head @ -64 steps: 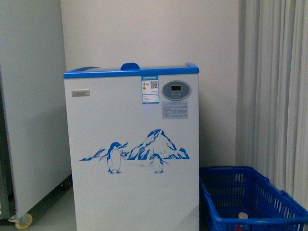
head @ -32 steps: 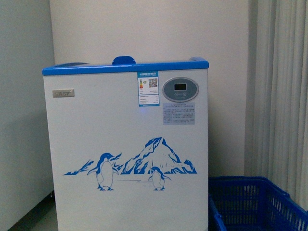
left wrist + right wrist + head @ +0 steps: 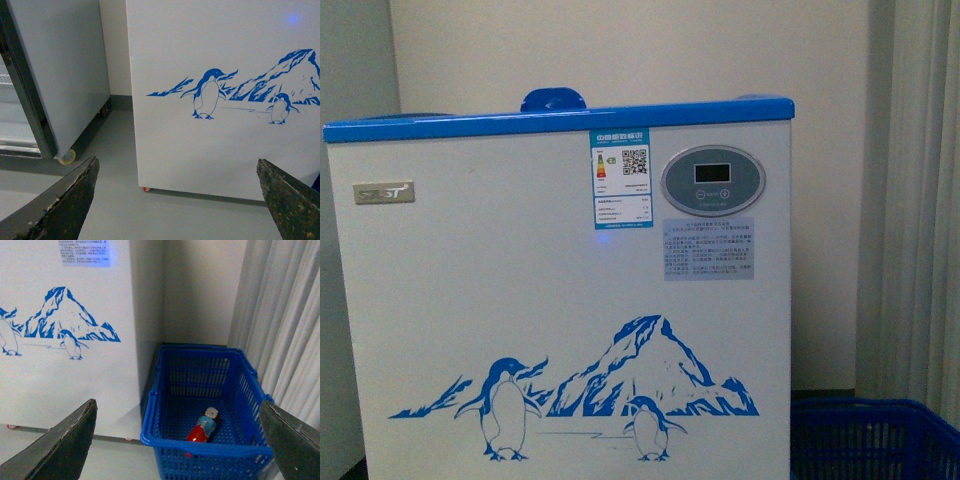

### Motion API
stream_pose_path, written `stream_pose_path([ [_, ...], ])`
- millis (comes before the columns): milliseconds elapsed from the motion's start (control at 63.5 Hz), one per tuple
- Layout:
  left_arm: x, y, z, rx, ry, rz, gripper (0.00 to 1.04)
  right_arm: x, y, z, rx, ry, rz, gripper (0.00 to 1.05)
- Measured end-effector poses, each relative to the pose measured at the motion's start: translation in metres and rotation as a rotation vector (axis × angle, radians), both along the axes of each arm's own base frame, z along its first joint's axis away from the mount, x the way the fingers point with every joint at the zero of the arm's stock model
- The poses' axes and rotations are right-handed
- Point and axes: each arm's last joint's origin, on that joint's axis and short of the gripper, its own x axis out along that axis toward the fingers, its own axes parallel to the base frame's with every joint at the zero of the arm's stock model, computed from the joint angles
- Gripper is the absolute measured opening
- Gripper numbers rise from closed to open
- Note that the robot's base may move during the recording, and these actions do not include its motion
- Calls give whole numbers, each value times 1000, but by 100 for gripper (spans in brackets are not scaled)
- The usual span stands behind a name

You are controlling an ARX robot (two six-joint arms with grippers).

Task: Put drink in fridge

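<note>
The blue lid handle [image 3: 553, 98] sticks up just behind the fridge's blue top rim [image 3: 553, 121], so I expect the lid to slide straight back when I push the lid handle.
The fridge [image 3: 560, 300] fills the front view: a white chest cooler with a blue top rim, a blue lid handle [image 3: 553, 100] and a penguin-and-mountain print. Its front panel also shows in the left wrist view [image 3: 220, 60] and the right wrist view [image 3: 60, 315]. A drink bottle [image 3: 203, 426] with a red and light-blue label and white cap lies on its side in a blue plastic basket [image 3: 165, 440] on the floor beside the fridge. My left gripper [image 3: 177, 200] is open above the floor before the fridge. My right gripper [image 3: 177, 440] is open, above the basket's near rim.
A taller grey cabinet [image 3: 60, 70] on castors stands at the fridge's other side. Pale curtains [image 3: 285, 315] hang to the right of the basket. The basket's rim [image 3: 875, 425] shows low in the front view. Grey floor [image 3: 125, 210] lies before the fridge.
The fridge has grown larger in the front view and shifted, so the camera has come closer. The grey cabinet has slid out at the left and the basket has sunk toward the lower edge.
</note>
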Motion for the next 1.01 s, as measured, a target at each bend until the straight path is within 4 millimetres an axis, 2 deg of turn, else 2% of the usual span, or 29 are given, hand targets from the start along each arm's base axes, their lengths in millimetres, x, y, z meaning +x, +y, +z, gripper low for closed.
stream_pose_path([
  [819, 0, 0, 0, 0, 0, 0, 97, 0, 0, 0, 0, 1, 0, 97],
  [850, 0, 0, 0, 0, 0, 0, 97, 1, -1, -2, 24, 69, -61, 97],
  [897, 0, 0, 0, 0, 0, 0, 97, 3, -5, 0, 64, 279, -201, 97],
  [960, 0, 0, 0, 0, 0, 0, 97, 13, -14, 1, 84, 418, -269, 97],
  [1007, 0, 0, 0, 0, 0, 0, 97, 20, -20, 2, 104, 458, -281, 97],
])
